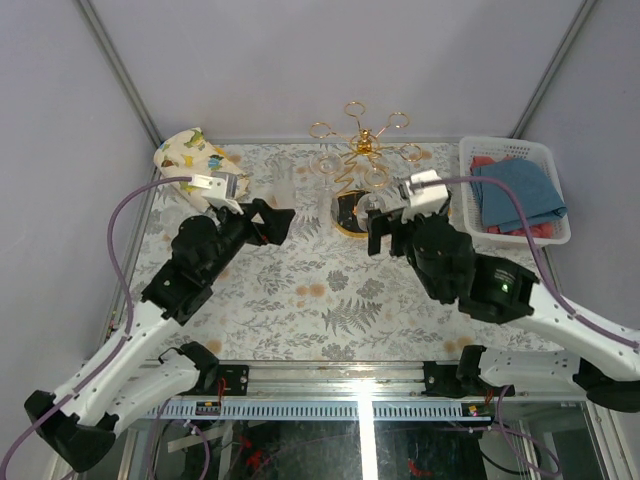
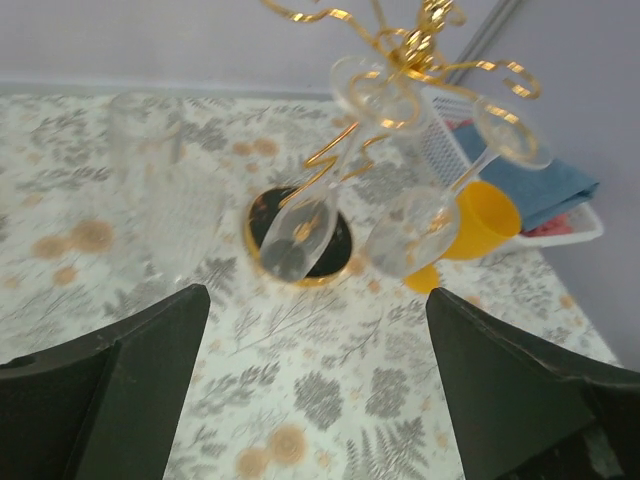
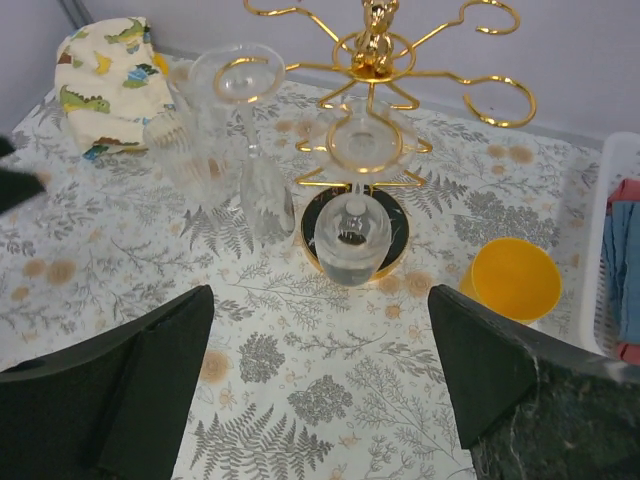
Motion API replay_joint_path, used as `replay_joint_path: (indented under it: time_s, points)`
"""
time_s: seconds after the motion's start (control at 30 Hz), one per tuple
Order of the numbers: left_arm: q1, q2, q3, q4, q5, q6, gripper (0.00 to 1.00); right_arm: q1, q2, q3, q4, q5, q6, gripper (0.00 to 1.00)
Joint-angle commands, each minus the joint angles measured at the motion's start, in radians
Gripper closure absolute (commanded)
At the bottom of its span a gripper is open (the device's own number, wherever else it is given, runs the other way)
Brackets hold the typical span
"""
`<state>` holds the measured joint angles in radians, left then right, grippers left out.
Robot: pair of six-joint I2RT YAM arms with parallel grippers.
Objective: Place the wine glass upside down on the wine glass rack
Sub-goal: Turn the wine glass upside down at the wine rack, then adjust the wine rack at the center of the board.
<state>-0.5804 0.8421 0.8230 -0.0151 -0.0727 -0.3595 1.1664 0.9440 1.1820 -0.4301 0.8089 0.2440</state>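
Note:
Wine glasses fill the rack's front hooks (image 1: 375,177) and empty hooks face the back, so my right gripper should take the rack's gold top knob (image 1: 364,140) and turn the rack.
The gold wine glass rack (image 1: 362,142) stands at the back middle on its round black base (image 3: 392,222). Two clear wine glasses hang upside down from its arms. In the right wrist view one wine glass (image 3: 350,238) hangs over the base and the other (image 3: 262,195) hangs to its left. The left wrist view shows the same two glasses (image 2: 300,232) (image 2: 412,236). My left gripper (image 2: 316,325) is open and holds nothing, a short way back from the rack. My right gripper (image 3: 318,320) is also open and holds nothing, facing the rack's base.
A clear ribbed tumbler (image 3: 185,150) stands left of the rack. A yellow cup (image 3: 515,280) sits right of the base. A white basket (image 1: 470,185) with blue cloth is at the back right, and a dinosaur-print cloth bundle (image 1: 190,155) at the back left.

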Motion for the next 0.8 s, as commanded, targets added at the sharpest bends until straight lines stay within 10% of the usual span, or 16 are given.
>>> replay_joint_path:
  time_s: [0.0,0.37,0.77]
  points:
    - [0.004,-0.096,0.035,-0.285,-0.106,0.088,0.1,-0.085,0.148,0.229,-0.058,0.053,0.02,0.04]
    - [0.004,-0.281,0.008,-0.485,-0.097,0.069,0.06,-0.401,0.518,0.589,-0.006,-0.284,0.089,0.05]
    - [0.004,-0.32,-0.063,-0.516,-0.12,0.074,0.05,-0.447,0.764,0.724,0.094,-0.067,0.131,0.09]
